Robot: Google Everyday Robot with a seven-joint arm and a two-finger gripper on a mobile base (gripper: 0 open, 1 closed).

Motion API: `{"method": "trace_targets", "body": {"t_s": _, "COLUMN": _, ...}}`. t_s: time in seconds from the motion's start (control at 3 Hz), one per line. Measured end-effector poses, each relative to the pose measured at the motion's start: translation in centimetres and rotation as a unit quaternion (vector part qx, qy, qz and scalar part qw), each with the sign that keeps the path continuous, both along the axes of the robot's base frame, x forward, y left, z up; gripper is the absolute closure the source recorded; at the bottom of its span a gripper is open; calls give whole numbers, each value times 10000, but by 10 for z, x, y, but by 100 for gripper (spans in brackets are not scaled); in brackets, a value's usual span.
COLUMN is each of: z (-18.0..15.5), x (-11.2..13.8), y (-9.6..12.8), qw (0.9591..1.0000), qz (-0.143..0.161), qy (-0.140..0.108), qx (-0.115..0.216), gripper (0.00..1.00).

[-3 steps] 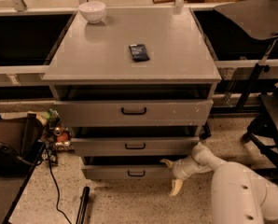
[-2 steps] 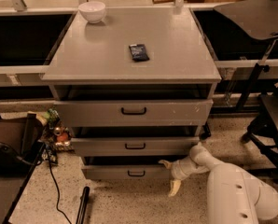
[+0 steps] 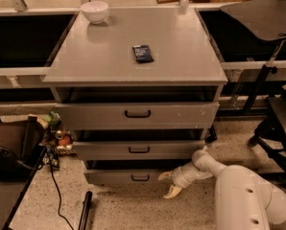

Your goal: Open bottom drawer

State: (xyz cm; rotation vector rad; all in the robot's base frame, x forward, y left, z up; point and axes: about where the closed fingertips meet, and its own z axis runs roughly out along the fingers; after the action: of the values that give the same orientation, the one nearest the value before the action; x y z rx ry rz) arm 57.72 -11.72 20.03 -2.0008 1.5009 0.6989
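Note:
My gripper's fingers are low against the bottom drawer's flat front [image 3: 156,178]. Next, I move back, open wide and hook the front's top edge [image 3: 170,169] before I pull.
The bottom drawer [image 3: 128,177] is the lowest of the grey cabinet's [image 3: 133,56] three drawers, with a plain grey front and a small black loop handle [image 3: 140,178]. My gripper [image 3: 168,184] is low at the drawer's right end, right of the handle, its cream fingers [image 3: 173,191] spread apart, one toward the drawer front and one toward the floor. My white arm [image 3: 244,195] reaches in from the lower right. The drawer's inside is hidden.
The middle drawer [image 3: 138,149] and top drawer [image 3: 136,114] sit above. A white bowl [image 3: 94,11] and a dark packet [image 3: 142,53] lie on the cabinet top. A dark bag [image 3: 11,147] and cable [image 3: 54,186] lie left; chairs [image 3: 277,99] stand right.
My gripper has shifted slightly left and down along the bottom drawer's front. The drawers look unchanged.

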Motion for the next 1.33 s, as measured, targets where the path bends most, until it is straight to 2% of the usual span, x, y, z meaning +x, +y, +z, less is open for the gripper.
{"method": "trace_targets", "body": {"t_s": 0.33, "z": 1, "x": -11, "y": 6, "qw": 9997, "qz": 103, "qy": 207, "qx": 87, "gripper": 66}}
{"method": "trace_targets", "body": {"t_s": 0.67, "z": 5, "x": -13, "y": 9, "qw": 9994, "qz": 160, "qy": 286, "qx": 128, "gripper": 89}}
{"method": "trace_targets", "body": {"t_s": 1.0, "z": 5, "x": -13, "y": 9, "qw": 9994, "qz": 160, "qy": 286, "qx": 128, "gripper": 85}}
{"method": "trace_targets", "body": {"t_s": 1.33, "z": 5, "x": -4, "y": 0, "qw": 9998, "qz": -175, "qy": 32, "qx": 104, "gripper": 61}}
